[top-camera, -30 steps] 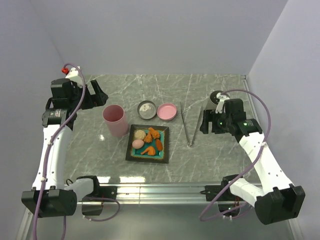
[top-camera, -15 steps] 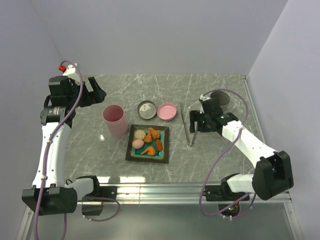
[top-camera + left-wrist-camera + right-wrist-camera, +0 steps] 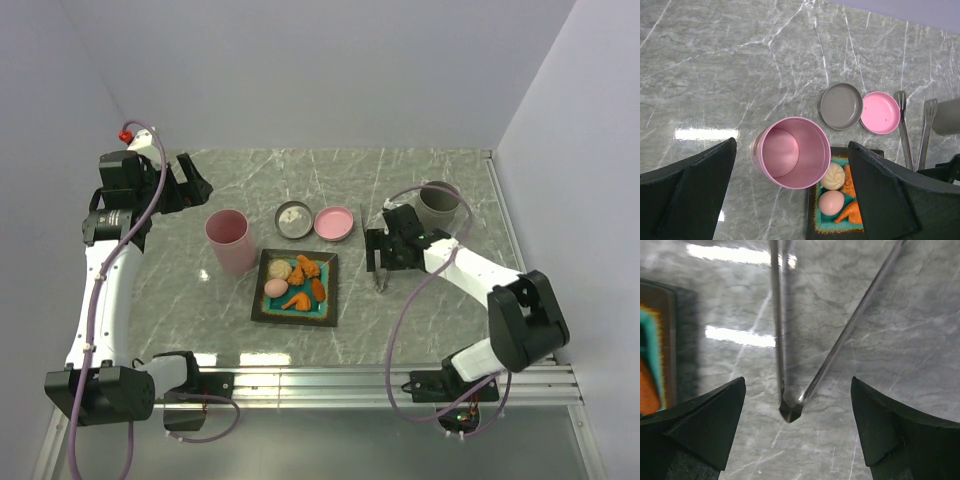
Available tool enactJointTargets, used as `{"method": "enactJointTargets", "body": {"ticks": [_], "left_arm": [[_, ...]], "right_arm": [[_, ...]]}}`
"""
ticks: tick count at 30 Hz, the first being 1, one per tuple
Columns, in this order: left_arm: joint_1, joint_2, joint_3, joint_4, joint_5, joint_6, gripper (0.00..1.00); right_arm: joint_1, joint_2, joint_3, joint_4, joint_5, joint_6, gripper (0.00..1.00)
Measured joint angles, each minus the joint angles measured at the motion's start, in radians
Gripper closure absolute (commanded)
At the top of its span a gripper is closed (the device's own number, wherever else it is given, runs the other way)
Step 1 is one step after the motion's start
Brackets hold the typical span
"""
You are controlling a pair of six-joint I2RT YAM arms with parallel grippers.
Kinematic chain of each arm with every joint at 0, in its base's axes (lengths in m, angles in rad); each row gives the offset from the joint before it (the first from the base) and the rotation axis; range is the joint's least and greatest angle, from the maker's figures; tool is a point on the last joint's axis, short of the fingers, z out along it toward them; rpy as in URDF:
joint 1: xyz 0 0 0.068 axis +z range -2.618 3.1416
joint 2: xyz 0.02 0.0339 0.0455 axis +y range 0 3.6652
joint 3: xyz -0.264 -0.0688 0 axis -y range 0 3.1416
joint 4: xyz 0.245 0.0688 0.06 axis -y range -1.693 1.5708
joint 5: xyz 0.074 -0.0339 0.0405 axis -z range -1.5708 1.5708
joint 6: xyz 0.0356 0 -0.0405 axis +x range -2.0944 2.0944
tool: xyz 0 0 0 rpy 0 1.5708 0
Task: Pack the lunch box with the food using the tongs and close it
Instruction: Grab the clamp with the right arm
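I should go on moving down and forward until both arms (image 3: 834, 350) sit inside, then close, since the silver tongs' joined end (image 3: 791, 410) lies centred in my right gripper's open fingers.
The pink lunch box (image 3: 230, 240) stands open and upright left of the dark plate (image 3: 262, 305); its inside (image 3: 790, 152) looks bare. Its pink lid (image 3: 334, 223) lies behind the plate. The food (image 3: 297, 280) sits on the plate: a beige bun (image 3: 832, 175), a pink egg ball (image 3: 831, 202) and orange fried chunks (image 3: 852, 212). The silver tongs (image 3: 380, 284) lie right of the plate. My right gripper (image 3: 798, 380) is open, one finger on each side of the tongs' joined end (image 3: 790, 410), not touching it. My left gripper (image 3: 792, 144) hangs open high above the lunch box.
A grey round dish (image 3: 294, 219) lies beside the pink lid. A grey cup (image 3: 438, 203) stands behind the right arm. The plate's edge (image 3: 660, 340) is just left of the right gripper. A metal rail (image 3: 330, 380) runs along the table's front.
The right arm has swung left from beside the grey cup and come down over the tongs' joined end. The left arm has shifted only slightly. Nothing on the table has moved.
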Motion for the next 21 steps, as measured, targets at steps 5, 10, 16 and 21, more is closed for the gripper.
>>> {"method": "enactJointTargets", "body": {"ticks": [5,10,16,21], "left_arm": [[0.011,0.004,0.000,0.000,0.011,0.000,0.00],[0.029,0.005,0.000,0.000,0.034,-0.001,0.01],[0.040,0.018,0.000,0.000,0.057,-0.001,0.01],[0.050,0.047,0.000,0.000,0.074,-0.001,0.01]], "right_arm": [[0.002,0.080,0.000,0.001,0.023,0.012,0.07],[0.009,0.149,0.026,-0.001,0.041,0.023,0.07],[0.023,0.260,0.127,-0.008,0.057,0.024,0.07],[0.024,0.321,0.173,-0.010,0.095,0.024,0.07]]}}
